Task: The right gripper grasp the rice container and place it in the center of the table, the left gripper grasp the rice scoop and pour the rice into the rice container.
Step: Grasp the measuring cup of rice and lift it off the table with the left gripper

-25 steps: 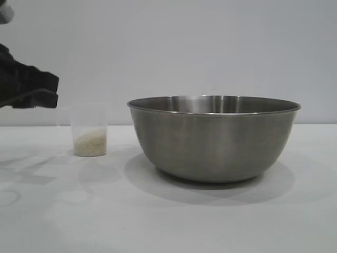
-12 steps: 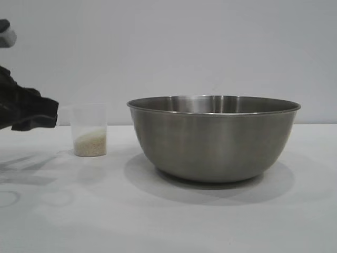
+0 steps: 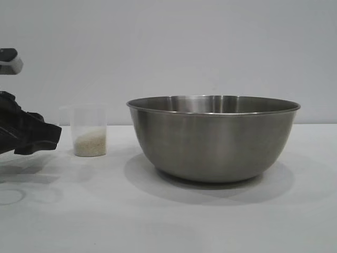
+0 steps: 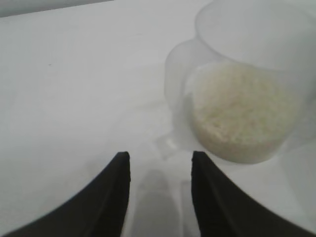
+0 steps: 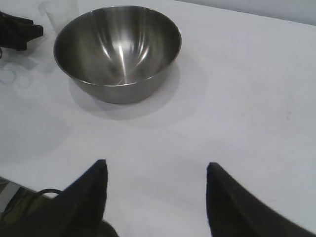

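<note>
My gripper will empty the open rice scoop [image 3: 88, 129] almost completely when it pours, because the rice inside the scoop lies in a loose, sloping heap [image 3: 90, 144].
The rice container [image 3: 213, 139], a wide steel bowl, stands mid-table and looks empty inside [image 5: 117, 49]. To its left stands the rice scoop [image 3: 90, 130], a clear plastic cup holding a low heap of rice [image 3: 90, 143]. My left gripper [image 3: 52, 136] hovers low at the far left, just short of the scoop. In the left wrist view its fingers are open [image 4: 159, 155] with only bare table between them, and the scoop's loop handle [image 4: 177, 94] and rice [image 4: 242, 108] lie just ahead. My right gripper [image 5: 155, 165] is open and empty, well back from the bowl.
The white table [image 3: 168, 221] spreads around both objects under a plain grey back wall. From the right wrist view the left gripper [image 5: 19, 29] and the scoop [image 5: 59, 10] sit beyond the bowl. A black cable [image 5: 34, 195] loops beside the right gripper.
My left gripper has come down from above the scoop's height to near table level beside it. Bowl and scoop have not moved.
</note>
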Available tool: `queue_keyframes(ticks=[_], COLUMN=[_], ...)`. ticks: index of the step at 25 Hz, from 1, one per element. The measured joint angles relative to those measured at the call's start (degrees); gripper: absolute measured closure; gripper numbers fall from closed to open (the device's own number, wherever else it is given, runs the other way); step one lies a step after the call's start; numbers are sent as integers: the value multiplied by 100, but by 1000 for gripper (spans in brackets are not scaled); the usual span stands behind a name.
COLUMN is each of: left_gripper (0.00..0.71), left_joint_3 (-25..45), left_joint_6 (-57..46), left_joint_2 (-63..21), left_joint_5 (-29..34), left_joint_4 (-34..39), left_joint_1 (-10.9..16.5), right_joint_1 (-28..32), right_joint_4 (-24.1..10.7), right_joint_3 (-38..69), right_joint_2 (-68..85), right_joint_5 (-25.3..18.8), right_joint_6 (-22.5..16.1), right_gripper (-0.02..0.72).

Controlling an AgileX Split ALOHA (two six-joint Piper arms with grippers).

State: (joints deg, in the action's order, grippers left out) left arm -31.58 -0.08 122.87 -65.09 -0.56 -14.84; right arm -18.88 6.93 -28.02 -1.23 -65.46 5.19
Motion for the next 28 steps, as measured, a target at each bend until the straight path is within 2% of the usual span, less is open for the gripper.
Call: queue_keyframes(ticks=[15,21,28], left_gripper=[455,710,710], left_joint_3=[-869,-1077,-1077], left_joint_6=[0,0,8], left_joint_2=[213,233,173], left_joint_5=[37,25,39], left_joint_4=[-9,85,312], left_joint_1=[0,0,0], right_joint_1=[0,0,0], right_joint_4=[0,0,0], right_joint_3=[0,0,0], right_joint_2=[0,0,0], right_joint_5=[0,0,0], right_joint_6=[-23,-41,-68], right_gripper=[329,329,329])
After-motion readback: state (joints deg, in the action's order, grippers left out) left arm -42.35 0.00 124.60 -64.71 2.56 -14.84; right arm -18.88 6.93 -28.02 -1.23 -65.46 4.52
